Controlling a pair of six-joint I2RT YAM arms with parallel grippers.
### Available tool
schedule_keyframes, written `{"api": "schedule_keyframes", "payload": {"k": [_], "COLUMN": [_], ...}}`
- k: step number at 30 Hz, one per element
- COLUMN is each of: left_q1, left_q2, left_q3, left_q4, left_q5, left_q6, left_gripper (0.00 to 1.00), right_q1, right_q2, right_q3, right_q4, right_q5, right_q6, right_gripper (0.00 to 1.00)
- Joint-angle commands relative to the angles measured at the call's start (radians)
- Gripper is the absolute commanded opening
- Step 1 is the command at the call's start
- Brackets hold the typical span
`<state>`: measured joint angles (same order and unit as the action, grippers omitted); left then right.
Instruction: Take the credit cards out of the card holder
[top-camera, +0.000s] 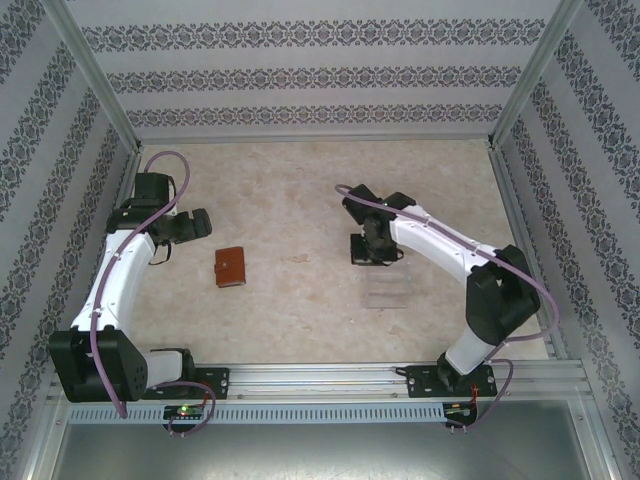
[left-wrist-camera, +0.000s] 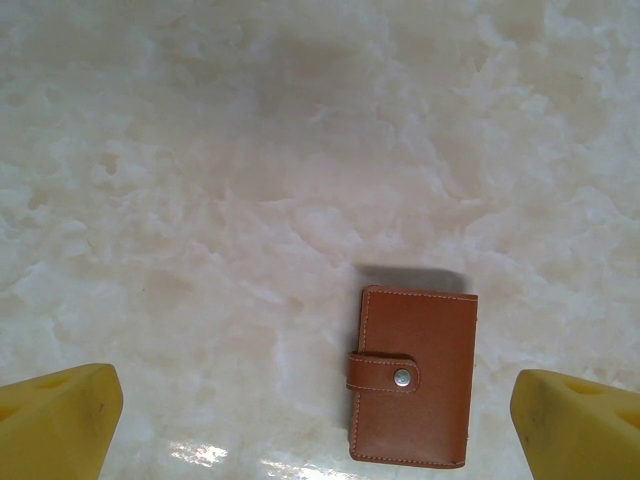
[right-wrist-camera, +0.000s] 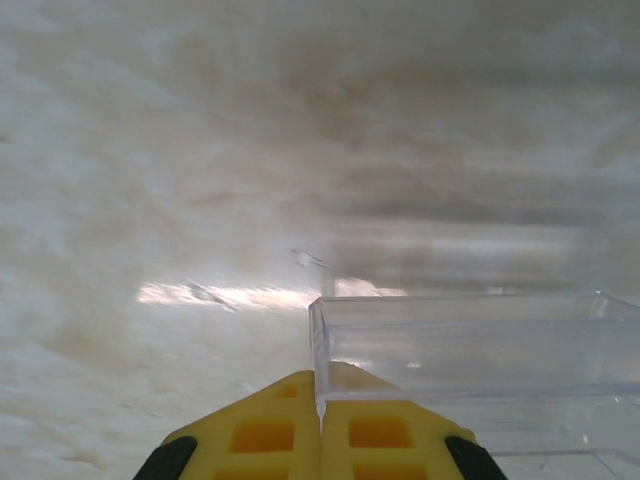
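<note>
I should keep carrying the box to the middle of the table (top-camera: 322, 242) until it stands flat, as my right gripper holds the clear box's side (right-wrist-camera: 319, 345) and that spot is free.
The card holder (top-camera: 230, 267) lies flat on the marble table, a reddish-brown leather wallet folded closed with its strap tab (left-wrist-camera: 385, 371) snapped over the front. The credit cards are hidden inside it. My left gripper (top-camera: 186, 228) hovers above and just left of the card holder (left-wrist-camera: 415, 375). This gripper (left-wrist-camera: 315, 392) is open, and its yellow fingers (left-wrist-camera: 58, 418) stand wide apart at the bottom corners of the left wrist view. My right gripper (top-camera: 372, 250) is shut on the thin wall of a clear plastic box (right-wrist-camera: 470, 340), with its fingertips (right-wrist-camera: 321, 398) pressed together around the box's corner edge.
The clear plastic box (top-camera: 388, 288) hangs right of centre above the table (top-camera: 300, 210), held by the right arm. Patterned walls with metal frame posts enclose the table on three sides. A metal rail (top-camera: 320, 378) runs along the near edge.
</note>
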<state>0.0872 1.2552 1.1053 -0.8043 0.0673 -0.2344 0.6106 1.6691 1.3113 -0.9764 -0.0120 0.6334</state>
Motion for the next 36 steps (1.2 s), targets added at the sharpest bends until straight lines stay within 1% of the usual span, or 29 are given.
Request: {"api": "schedule_keyframes", "payload": {"k": [1,5,9,15,20,23,30,36], "left_q1": [0.014,0.014,0.014,0.014,0.014,0.014,0.014,0.014], "left_q2": [-0.024,-0.032,-0.043,-0.053,-0.068,-0.066,-0.064,-0.057], "left_q3": [-0.013,-0.014,-0.02,-0.021,-0.029,-0.028,-0.03,-0.032], "left_q4": [-0.024,-0.024,-0.019,-0.018,-0.004,-0.005,-0.004,-0.002], "left_q5": [-0.006,-0.005,0.003,0.002,0.003,-0.002,-0.01,-0.007], "left_q6": [0.022,0.02,0.018,0.017,0.014,0.014,0.013,0.009], "left_gripper": [1.0,1.0,1.0,1.0,1.0,1.0,1.0,1.0], "right_q1": [0.04,0.082,0.123,0.139,0.141,0.137,0.138,0.132], "right_q2": [0.077,0.192,0.302,0.456,0.573,0.649,0.761,0.805], "right_q3": [0.108,0.246,0.396,0.612,0.781,0.873,1.013,1.047], "right_q4": [-0.024,-0.039,-0.072,-0.139,-0.181,-0.206,-0.202,-0.162], "right_q5": [0.01,0.026,0.081,0.148,0.207,0.212,0.245,0.266], "right_q6": [0.1,0.158,0.19,0.207,0.188,0.175,0.168,0.167], "right_gripper": [0.0,0.0,0.0,0.0,0.0,0.0,0.0,0.0]}}
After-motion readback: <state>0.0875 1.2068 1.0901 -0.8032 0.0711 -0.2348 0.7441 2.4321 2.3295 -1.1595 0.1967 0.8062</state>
